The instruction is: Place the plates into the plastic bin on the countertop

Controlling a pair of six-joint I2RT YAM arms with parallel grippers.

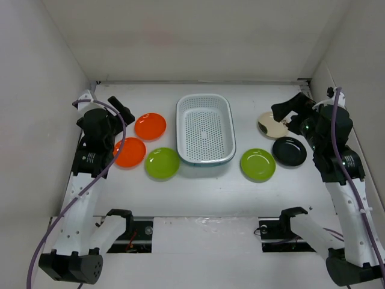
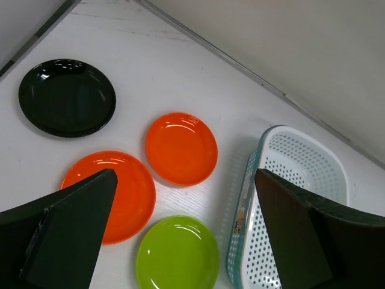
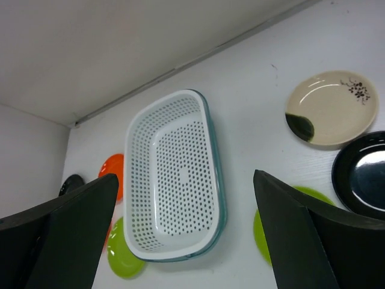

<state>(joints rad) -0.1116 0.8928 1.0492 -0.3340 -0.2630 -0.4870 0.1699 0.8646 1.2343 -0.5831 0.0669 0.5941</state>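
Note:
My right gripper should go on because the cream plate's flowered rim has clear countertop (image 3: pixel 368 67) next to it. It should go on moving toward that rim (image 3: pixel 369 92) until its open fingers are on both sides of it.
The white plastic bin (image 1: pixel 204 98) stands empty at the middle of the countertop (image 1: pixel 204 192). Left of it lie two orange plates (image 1: pixel 150 126) (image 1: pixel 129 152) and a lime green plate (image 1: pixel 162 162). A black plate (image 2: pixel 67 97) shows in the left wrist view. Right of the bin lie a lime green plate (image 1: pixel 258 164), a black plate (image 1: pixel 289 151) and the cream plate (image 1: pixel 269 126), which the right gripper partly covers. My left gripper (image 1: pixel 121 109) is open and empty above the left plates. My right gripper (image 1: pixel 290 108) is open and empty above the cream plate.
White walls close in the countertop at the back and on both sides. The arm bases (image 1: pixel 120 226) sit at the near edge. The bin's teal-edged rim (image 2: pixel 243 205) lies close to the left green plate (image 2: pixel 177 253).

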